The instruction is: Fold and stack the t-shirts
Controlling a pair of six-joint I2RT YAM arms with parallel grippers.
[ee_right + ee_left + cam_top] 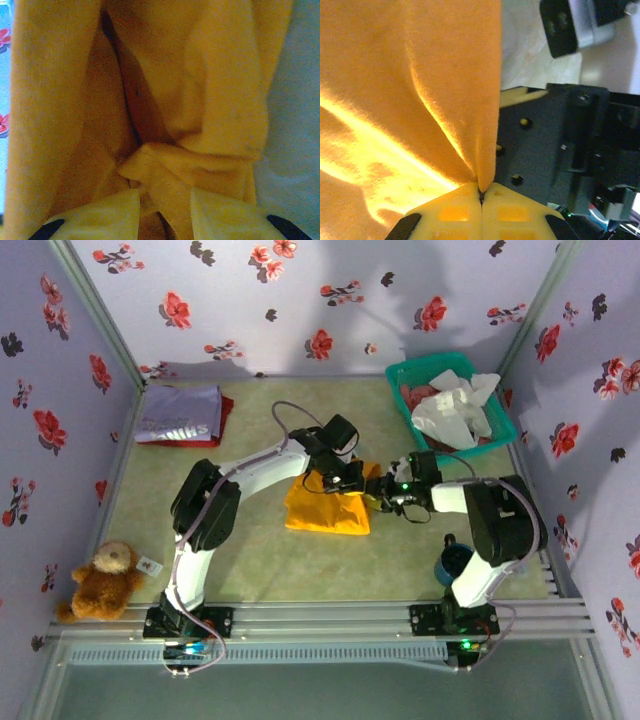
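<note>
The orange-yellow t-shirt's edge farthest from the stack is in my left gripper, so this gripper should open and grip the edge (293,503) nearest the stack before it stacks the t-shirt.
The orange-yellow t-shirt (322,508) lies partly folded in the middle of the table. My left gripper (348,481) is over its right edge, shut on a pinch of the orange cloth (445,100), which rises from between the closed yellow fingertips (455,212). My right gripper (383,497) faces it from the right. Its yellow fingers (107,215) stand apart, with a loose fold of the same shirt (165,175) lying in the gap. A folded lavender t-shirt (180,414) with white lettering rests on a red one (226,410) at the back left.
A teal basket (505,418) at the back right holds crumpled white (455,405) and reddish (418,395) shirts. A brown teddy bear (102,580) sits at the front left. A dark blue object (452,560) stands by the right arm's base. Flowered walls enclose the table.
</note>
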